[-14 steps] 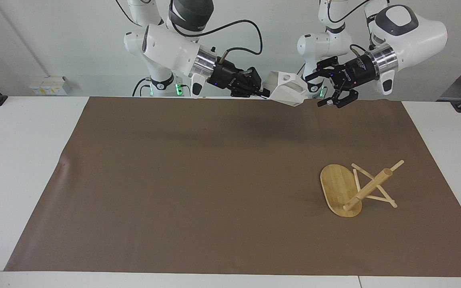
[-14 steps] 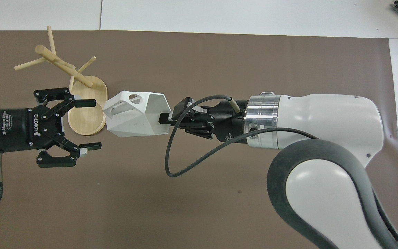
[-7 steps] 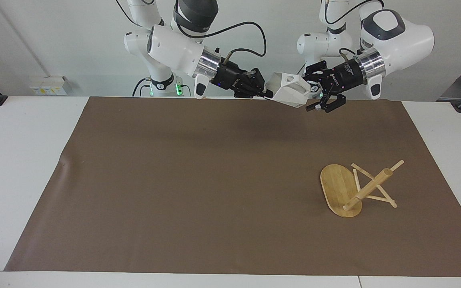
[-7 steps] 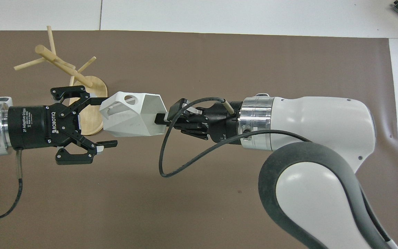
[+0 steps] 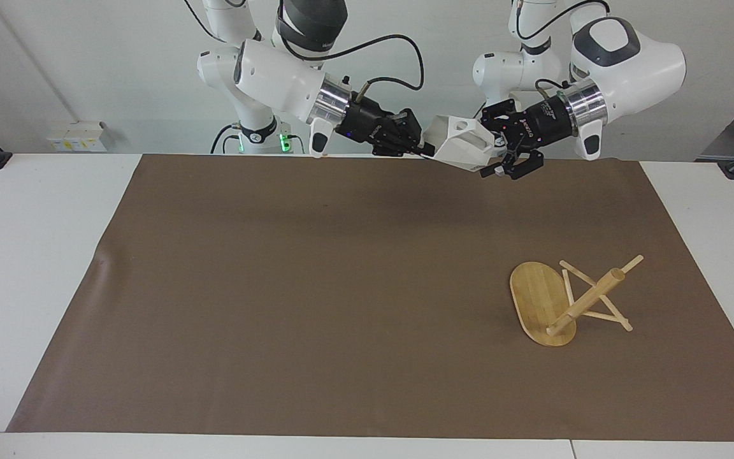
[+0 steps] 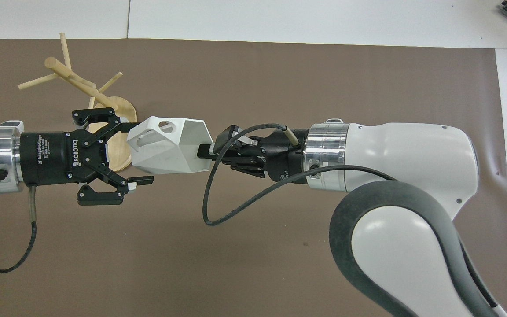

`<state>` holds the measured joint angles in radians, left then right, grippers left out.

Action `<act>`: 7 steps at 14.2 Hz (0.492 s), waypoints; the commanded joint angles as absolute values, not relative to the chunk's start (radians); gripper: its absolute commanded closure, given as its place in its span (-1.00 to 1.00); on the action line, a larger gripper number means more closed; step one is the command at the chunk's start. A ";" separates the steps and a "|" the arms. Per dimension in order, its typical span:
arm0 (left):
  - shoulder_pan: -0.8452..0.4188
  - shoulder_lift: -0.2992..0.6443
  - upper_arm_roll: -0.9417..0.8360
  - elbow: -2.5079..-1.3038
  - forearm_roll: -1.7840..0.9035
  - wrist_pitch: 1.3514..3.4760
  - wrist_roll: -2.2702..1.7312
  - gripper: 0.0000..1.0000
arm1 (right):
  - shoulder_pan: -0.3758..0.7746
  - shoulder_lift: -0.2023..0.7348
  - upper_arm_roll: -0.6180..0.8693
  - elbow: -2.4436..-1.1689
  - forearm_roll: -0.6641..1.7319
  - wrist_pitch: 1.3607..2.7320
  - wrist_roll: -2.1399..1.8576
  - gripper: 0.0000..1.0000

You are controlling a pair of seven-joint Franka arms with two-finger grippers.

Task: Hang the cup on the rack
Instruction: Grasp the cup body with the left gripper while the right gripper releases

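Observation:
The bamboo rack (image 6: 73, 75) will stay steady when the robot hangs the cup on the rack's peg, because the oval base (image 6: 120, 150) sits wide and flat on the mat.
The white faceted cup (image 5: 462, 143) hangs in the air on its side, also in the overhead view (image 6: 170, 147). My right gripper (image 5: 421, 151) (image 6: 205, 152) is shut on its rim end. My left gripper (image 5: 494, 156) (image 6: 137, 153) is open, its fingers (image 6: 141, 179) on either side of the cup's base end near the handle, not closed on it. The bamboo rack (image 5: 587, 299) (image 6: 82, 83) stands upright on the brown mat toward the left arm's end, post rising from its oval base (image 5: 536, 296).
A brown mat (image 5: 309, 287) covers most of the white table (image 5: 35, 255). Both arms reach in over the mat's edge nearest the robots. A black cable (image 6: 218, 198) loops down from the right wrist.
My left gripper has moved in toward the cup, and its open fingers now flank the cup's base end. The right gripper with the cup has shifted slightly toward it. The rack has not moved.

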<state>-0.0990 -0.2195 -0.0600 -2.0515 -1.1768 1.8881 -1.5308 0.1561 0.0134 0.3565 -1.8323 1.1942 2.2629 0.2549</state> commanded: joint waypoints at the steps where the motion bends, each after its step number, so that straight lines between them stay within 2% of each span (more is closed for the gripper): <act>1: -0.126 -0.198 -0.051 -2.025 -1.170 1.885 -1.509 -0.84 | 0.160 0.017 0.357 -1.824 1.213 2.279 0.272 1.00; 3: -0.118 -0.199 -0.051 -2.025 -1.170 1.881 -1.509 0.00 | 0.158 0.017 0.357 -1.824 1.213 2.279 0.272 1.00; 5: -0.114 -0.199 -0.051 -2.026 -1.169 1.873 -1.505 0.39 | 0.160 0.017 0.357 -1.824 1.213 2.279 0.272 1.00; 6: -0.112 -0.199 -0.051 -2.025 -1.169 1.862 -1.503 0.88 | 0.160 0.017 0.357 -1.824 1.213 2.279 0.273 1.00; 7: -0.112 -0.202 -0.049 -2.025 -1.161 1.850 -1.485 1.00 | 0.160 0.017 0.357 -1.824 1.213 2.279 0.275 1.00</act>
<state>-0.1057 -0.2117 -0.0571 -2.0422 -1.1756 1.8851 -1.5038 0.1561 0.0139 0.3564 -1.8324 1.1942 2.2628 0.2549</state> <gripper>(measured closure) 0.242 0.952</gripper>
